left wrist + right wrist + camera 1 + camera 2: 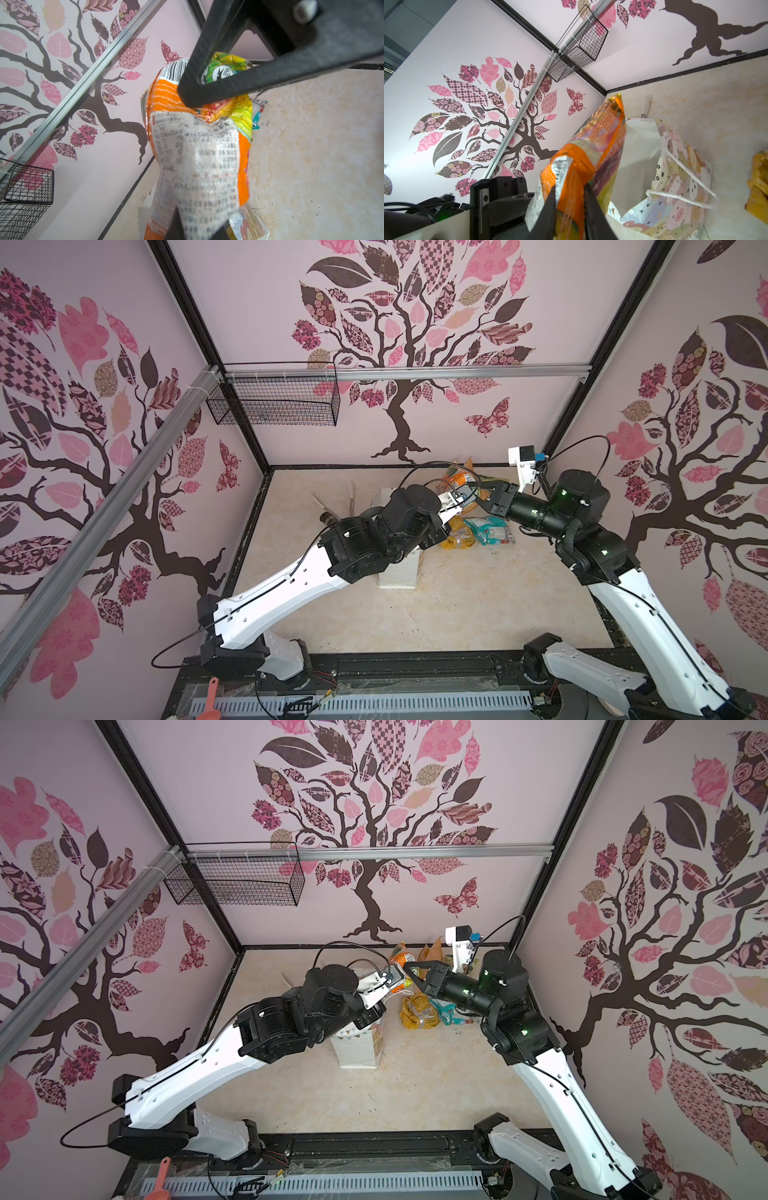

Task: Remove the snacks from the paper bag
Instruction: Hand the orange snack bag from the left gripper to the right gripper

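I should open my left gripper and back it off the orange packet [401, 960] both grippers hold, before my right gripper sets the packet down beside the paper bag.
An orange snack packet [459, 481] [402, 960] hangs above the table behind the white paper bag [399, 576] [357, 1048]. My left gripper [197, 224] is shut on one end of the orange packet [197, 155]. My right gripper [478, 490] [411, 977] [569, 191] is shut on the packet's other end [591, 158], its jaws pinching the crinkled edge. The bag [675, 176] stands open below, with cord handles. On the table to its right lie a mustard-yellow packet [457, 535] [417, 1013] and a teal packet [490, 531] [451, 1015]. A green-and-yellow packet [226, 68] shows behind the right fingers.
A crumpled tan-brown paper piece [430, 952] lies by the back wall. A black wire basket [274, 402] hangs on the rail at the back left. Thin pale sticks [353, 493] lie left of the bag. The two forearms nearly meet over the bag.
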You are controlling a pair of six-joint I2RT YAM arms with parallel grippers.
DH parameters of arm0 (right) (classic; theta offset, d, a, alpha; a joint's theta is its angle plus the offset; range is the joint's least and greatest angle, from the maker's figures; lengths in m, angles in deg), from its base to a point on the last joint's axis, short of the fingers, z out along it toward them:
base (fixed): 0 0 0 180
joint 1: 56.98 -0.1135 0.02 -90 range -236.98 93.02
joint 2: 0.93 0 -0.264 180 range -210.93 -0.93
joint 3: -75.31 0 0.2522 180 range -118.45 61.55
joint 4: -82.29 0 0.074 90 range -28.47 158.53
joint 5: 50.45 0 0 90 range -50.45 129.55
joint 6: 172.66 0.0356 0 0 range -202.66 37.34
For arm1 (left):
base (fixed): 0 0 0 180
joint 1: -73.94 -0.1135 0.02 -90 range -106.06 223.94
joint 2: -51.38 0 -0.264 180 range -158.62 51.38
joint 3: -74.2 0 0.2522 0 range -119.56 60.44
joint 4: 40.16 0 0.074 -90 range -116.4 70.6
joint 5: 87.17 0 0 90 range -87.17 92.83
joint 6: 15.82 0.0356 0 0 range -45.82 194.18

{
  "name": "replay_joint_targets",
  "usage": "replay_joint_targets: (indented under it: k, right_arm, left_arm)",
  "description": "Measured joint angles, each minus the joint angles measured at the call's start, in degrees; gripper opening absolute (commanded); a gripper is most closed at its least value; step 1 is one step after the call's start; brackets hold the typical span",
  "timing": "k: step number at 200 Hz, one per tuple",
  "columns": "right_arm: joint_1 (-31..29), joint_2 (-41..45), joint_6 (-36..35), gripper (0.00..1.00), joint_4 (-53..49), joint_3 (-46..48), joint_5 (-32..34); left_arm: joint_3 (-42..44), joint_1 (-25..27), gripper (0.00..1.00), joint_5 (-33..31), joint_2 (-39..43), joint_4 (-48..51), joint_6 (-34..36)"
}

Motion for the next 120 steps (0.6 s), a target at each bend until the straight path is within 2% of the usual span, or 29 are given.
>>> replay_joint_targets:
  k: [11, 26, 92, 120]
  right_arm:
    - [0.00, 0.00, -0.11, 0.06, 0.02, 0.00, 0.04]
    - [0.02, -0.15, -0.28, 0.02, -0.07, 0.00, 0.11]
    - [0.00, -1.44, 0.90, 0.00, 1.88, -0.74, 1.70]
    - [0.00, -1.68, 0.04, 0.00, 2.43, -2.14, 4.83]
  left_arm:
    - [0.55, 0.04, 0.26, -0.31, 0.09, -0.76, 0.09]
    - [1.81, 0.20, 0.39, -0.42, 0.55, -2.14, 0.09]
    - [8.28, 0.48, 0.75, -0.39, 7.72, -7.30, 0.44]
    - [10.71, 0.59, 0.95, 0.68, 12.11, -8.46, -2.10]
